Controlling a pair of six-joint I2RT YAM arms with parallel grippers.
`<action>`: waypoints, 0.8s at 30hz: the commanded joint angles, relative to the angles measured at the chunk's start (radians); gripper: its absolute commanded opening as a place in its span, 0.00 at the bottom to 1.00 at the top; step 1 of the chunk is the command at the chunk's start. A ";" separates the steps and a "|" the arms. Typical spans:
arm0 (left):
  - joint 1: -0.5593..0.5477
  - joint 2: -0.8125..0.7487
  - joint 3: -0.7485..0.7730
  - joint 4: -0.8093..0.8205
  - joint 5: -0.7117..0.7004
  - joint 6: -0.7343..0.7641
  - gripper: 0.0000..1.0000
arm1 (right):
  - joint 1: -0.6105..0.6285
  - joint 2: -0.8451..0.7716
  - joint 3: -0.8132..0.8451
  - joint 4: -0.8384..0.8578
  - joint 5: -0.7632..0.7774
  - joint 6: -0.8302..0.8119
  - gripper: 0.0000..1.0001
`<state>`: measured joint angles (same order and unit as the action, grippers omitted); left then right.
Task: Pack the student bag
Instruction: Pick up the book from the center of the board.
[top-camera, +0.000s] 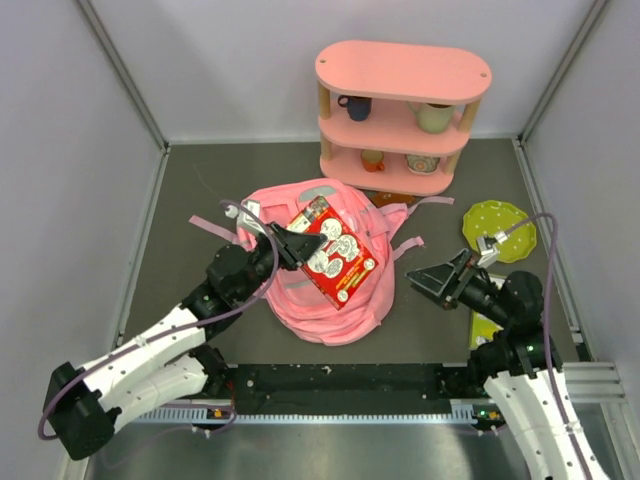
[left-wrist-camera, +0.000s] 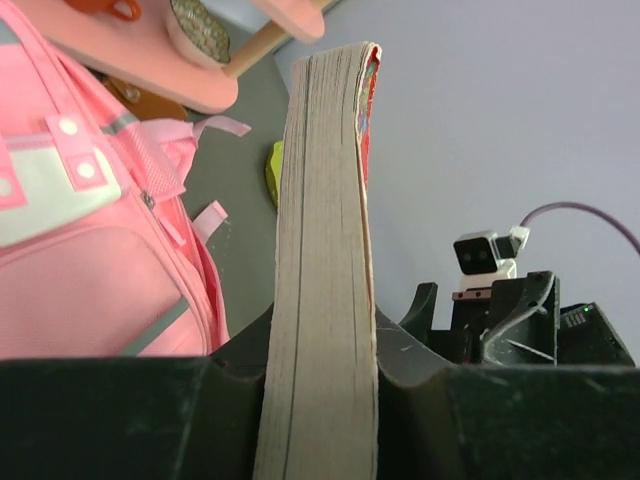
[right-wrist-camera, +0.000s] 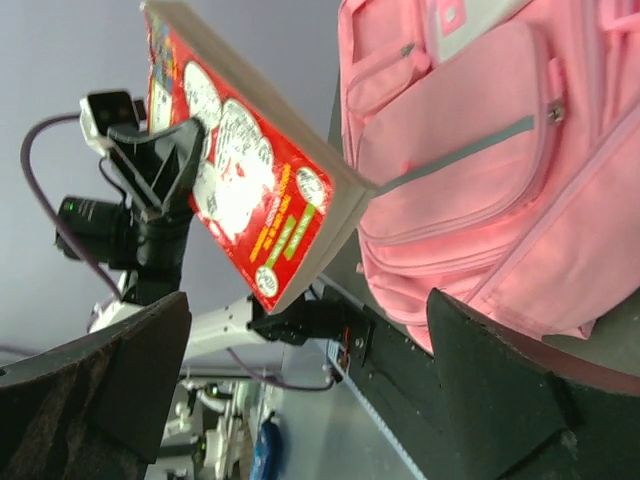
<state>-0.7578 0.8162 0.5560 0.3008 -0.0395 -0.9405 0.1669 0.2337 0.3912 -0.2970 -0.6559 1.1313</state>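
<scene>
The student bag's front (top-camera: 303, 293) will fold back over a roomy, empty inside when I lift it, since a long seam (right-wrist-camera: 552, 213) edges the loose pink fabric.
The pink student bag (top-camera: 325, 300) lies in the middle of the table, front pockets up; it also shows in the left wrist view (left-wrist-camera: 70, 250) and the right wrist view (right-wrist-camera: 500, 170). My left gripper (top-camera: 290, 243) is shut on a thick red book (top-camera: 335, 252) and holds it above the bag. In the left wrist view the book's page edge (left-wrist-camera: 325, 250) stands between the jaws. The right wrist view shows the red cover (right-wrist-camera: 240, 190). My right gripper (top-camera: 432, 277) is open and empty, to the right of the bag and pointing at it.
A rigid pink three-tier shelf (top-camera: 400, 115) with cups and bowls stands at the back. A yellow-green plate (top-camera: 497, 228) lies at the right. A yellow-green flat item (top-camera: 482, 328) lies near the right arm. Grey walls enclose the table.
</scene>
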 joint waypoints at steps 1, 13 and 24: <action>0.000 0.037 0.022 0.196 0.070 -0.061 0.00 | 0.123 0.107 0.043 0.148 0.070 0.024 0.99; 0.000 0.032 -0.008 0.294 0.049 -0.104 0.00 | 0.560 0.458 0.052 0.548 0.398 0.091 0.99; 0.000 0.058 -0.053 0.403 0.084 -0.170 0.00 | 0.634 0.570 -0.005 0.892 0.499 0.153 0.89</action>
<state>-0.7589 0.8803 0.5007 0.5510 0.0177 -1.0718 0.7876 0.8009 0.3969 0.3897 -0.2089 1.2633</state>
